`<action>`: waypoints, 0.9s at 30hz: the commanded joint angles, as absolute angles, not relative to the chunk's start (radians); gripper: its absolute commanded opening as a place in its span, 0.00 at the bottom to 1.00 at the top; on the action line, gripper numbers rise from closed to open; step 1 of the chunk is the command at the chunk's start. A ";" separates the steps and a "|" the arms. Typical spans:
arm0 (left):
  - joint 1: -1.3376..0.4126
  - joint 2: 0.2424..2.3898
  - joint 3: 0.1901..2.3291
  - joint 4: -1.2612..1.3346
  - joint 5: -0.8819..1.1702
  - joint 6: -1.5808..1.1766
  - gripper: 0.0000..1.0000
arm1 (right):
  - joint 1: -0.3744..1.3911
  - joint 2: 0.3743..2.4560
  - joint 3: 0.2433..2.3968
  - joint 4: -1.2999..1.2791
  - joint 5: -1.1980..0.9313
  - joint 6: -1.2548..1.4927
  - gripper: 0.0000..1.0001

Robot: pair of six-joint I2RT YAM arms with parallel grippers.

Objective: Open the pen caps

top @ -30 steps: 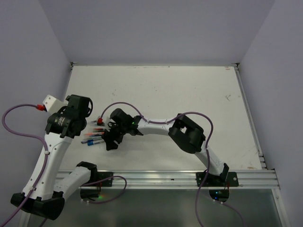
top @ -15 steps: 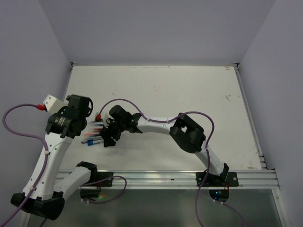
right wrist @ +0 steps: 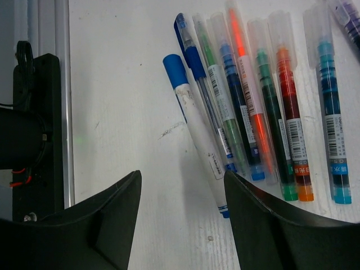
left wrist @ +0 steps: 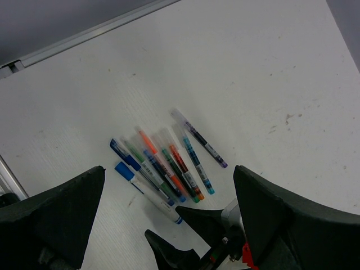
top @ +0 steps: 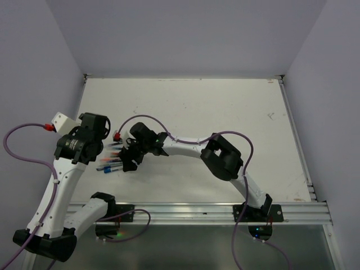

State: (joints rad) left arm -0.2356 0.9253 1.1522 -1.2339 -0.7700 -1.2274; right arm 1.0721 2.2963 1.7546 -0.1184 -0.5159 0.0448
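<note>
The white pen's rear end faces my right gripper's fingers while the blue cap points away, so my right gripper should keep moving closer until its fingers are on both sides of that end.
Several pens lie side by side on the white table, all with caps on. In the right wrist view a white pen carries a blue cap. The coloured pens beside it have pale clear caps. The blue cap also shows in the left wrist view. My right gripper is open and low over the table, just short of the white pen's rear end, touching nothing. My left gripper is open above the row of pens, holding nothing. The right gripper's fingers show below it.
An aluminium rail runs along the table's near edge, with a black arm base on it. Grey walls close the table on the left, back and right. The white table stretches to the right of the pens.
My right gripper has moved a little to the left and away from the rail, closer to the pens. The left arm and the pens have not moved.
</note>
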 commanded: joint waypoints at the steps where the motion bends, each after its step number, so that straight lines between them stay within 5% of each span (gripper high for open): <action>1: -0.229 0.920 1.155 -1.200 -0.808 -1.224 1.00 | 1.069 2.306 1.792 -0.132 -0.517 0.032 0.64; 27: -0.229 0.925 1.143 -1.175 -0.790 -1.218 1.00 | 1.098 2.339 1.746 -0.196 -0.407 -0.044 0.60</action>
